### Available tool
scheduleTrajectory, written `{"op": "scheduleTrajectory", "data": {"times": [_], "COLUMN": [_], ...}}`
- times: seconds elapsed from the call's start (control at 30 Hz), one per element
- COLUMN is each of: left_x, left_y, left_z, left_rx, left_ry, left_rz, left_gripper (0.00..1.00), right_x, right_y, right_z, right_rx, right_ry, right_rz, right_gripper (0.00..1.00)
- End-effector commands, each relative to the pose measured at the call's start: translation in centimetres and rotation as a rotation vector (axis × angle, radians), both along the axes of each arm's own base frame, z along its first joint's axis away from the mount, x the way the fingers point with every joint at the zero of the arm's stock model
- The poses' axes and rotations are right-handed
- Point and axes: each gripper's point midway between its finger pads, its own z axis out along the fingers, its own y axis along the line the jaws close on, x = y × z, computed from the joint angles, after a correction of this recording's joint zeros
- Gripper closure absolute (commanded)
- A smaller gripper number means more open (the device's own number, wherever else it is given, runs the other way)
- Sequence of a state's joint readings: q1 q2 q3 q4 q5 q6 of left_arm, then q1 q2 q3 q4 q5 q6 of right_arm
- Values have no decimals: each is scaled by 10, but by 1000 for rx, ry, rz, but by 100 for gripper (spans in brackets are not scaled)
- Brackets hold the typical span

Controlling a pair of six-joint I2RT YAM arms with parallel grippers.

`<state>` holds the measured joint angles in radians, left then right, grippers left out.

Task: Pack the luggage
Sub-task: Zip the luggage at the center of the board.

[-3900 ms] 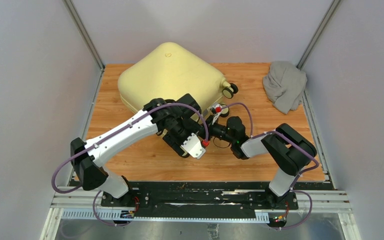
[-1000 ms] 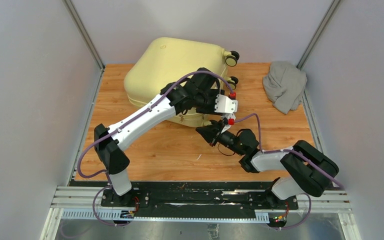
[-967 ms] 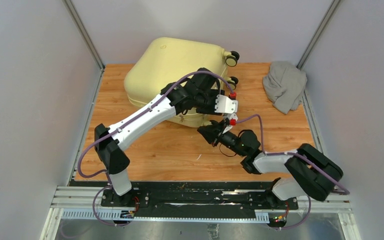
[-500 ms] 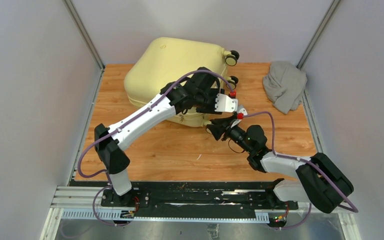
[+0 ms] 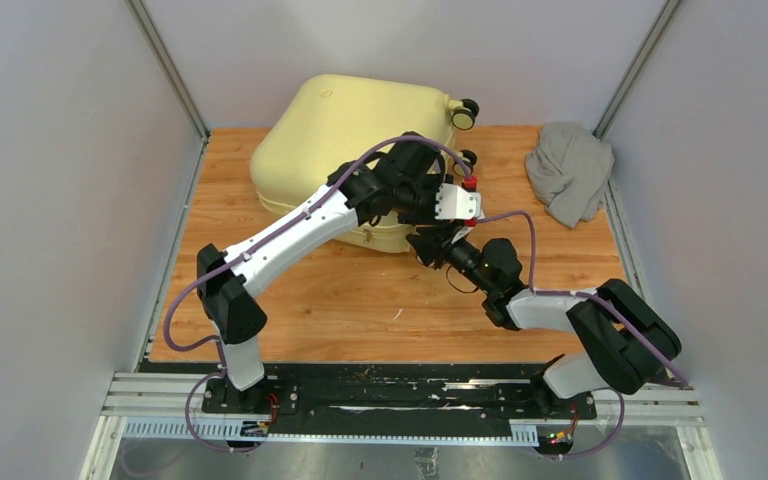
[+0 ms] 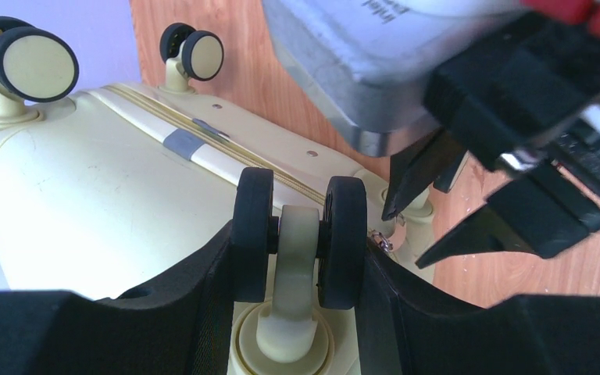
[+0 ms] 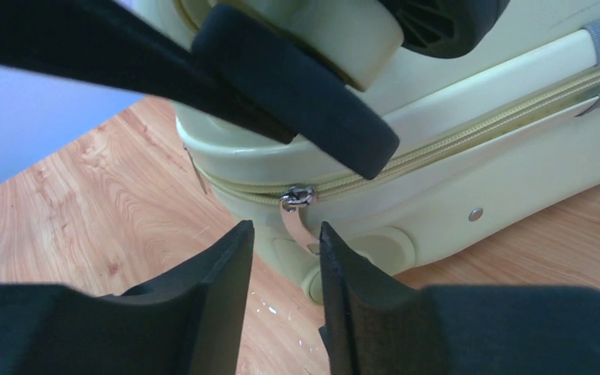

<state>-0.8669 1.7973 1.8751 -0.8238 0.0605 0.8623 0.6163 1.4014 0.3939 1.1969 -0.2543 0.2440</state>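
The zipper pull's loose end is at the edge of one finger, so the robot's right gripper should move to get the pull centred between both fingers before it closes on it.
The luggage, a pale yellow hard-shell suitcase, lies zipped at the back left of the table. In the left wrist view my left gripper is shut on one of its double black wheels, a finger on each side. In the right wrist view my right gripper is open below the zip line. The metal zipper pull hangs at the gap between its tips, near the right fingertip. From above, both grippers meet at the suitcase's near right corner: left gripper, right gripper.
A crumpled grey cloth lies at the back right corner of the wooden table. Two more suitcase wheels stick out towards the right. Grey walls close in the table on both sides.
My right gripper went from shut to open and moved up to the suitcase's near right corner, at the zipper pull. The left gripper moved and closed on the wheel.
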Motion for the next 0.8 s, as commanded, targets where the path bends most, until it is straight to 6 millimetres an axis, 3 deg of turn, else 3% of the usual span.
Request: {"op": "scheduleTrajectory", "data": {"times": [0.0,0.1,0.27,0.47,0.77], "left_x": [15,14,14,15,27], "left_y": [-16,-16,-17,-20,-16], "left_z": [115,115,117,124,135], "left_rx": [-341,-342,-361,-400,-447], "left_ry": [-167,-164,-156,-155,-218], "left_rz": [77,76,86,108,178], "left_gripper": [100,100,100,100,100], "right_x": [17,19,22,21,4], "right_y": [-3,0,1,5,11], "right_z": [24,25,24,31,18], "right_rx": [64,77,95,110,86], "right_ry": [-74,-76,-75,-91,-67], "right_rz": [-55,-49,-57,-41,-9], "right_gripper": [66,76,77,100,100]}}
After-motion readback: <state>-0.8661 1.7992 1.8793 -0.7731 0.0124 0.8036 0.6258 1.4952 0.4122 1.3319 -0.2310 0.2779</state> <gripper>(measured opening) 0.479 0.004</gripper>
